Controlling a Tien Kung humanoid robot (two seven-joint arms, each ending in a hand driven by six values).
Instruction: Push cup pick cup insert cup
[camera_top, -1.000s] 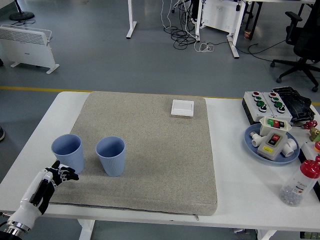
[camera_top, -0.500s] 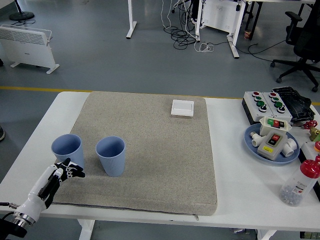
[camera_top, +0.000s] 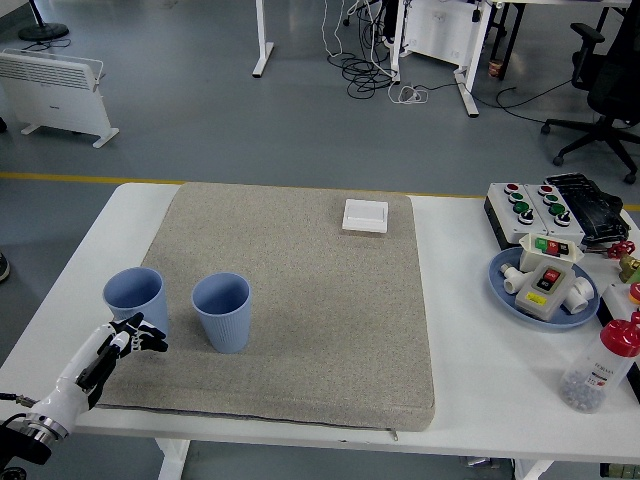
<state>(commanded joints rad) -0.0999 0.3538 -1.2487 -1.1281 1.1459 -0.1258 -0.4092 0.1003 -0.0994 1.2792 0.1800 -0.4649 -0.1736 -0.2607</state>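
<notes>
I expect the second cup (camera_top: 223, 314) to sink nearly to its rim inside the other as I lower it, because both blue cups taper from wide mouths (camera_top: 134, 287).
Two light blue ribbed cups stand upright on the beige mat (camera_top: 300, 270). The left cup (camera_top: 135, 303) is near the mat's left edge; the right cup (camera_top: 222, 312) stands a short gap beside it. My left hand (camera_top: 128, 340) comes in from the lower left, just below the left cup's base. Its fingers are stretched and loosely spread toward the cup, holding nothing. Whether the fingertips touch the cup I cannot tell. The right arm is out of sight.
A small white square switch (camera_top: 365, 216) lies at the mat's far edge. On the right are a button box (camera_top: 535, 207), a blue plate (camera_top: 510, 293) with parts, and a red-capped clear bottle (camera_top: 598, 368). The table's near edge is close behind my left hand.
My left hand has shifted slightly right and lowered along the front of the left cup, the forearm reaching further in from the bottom corner. Both cups stay where they were.
</notes>
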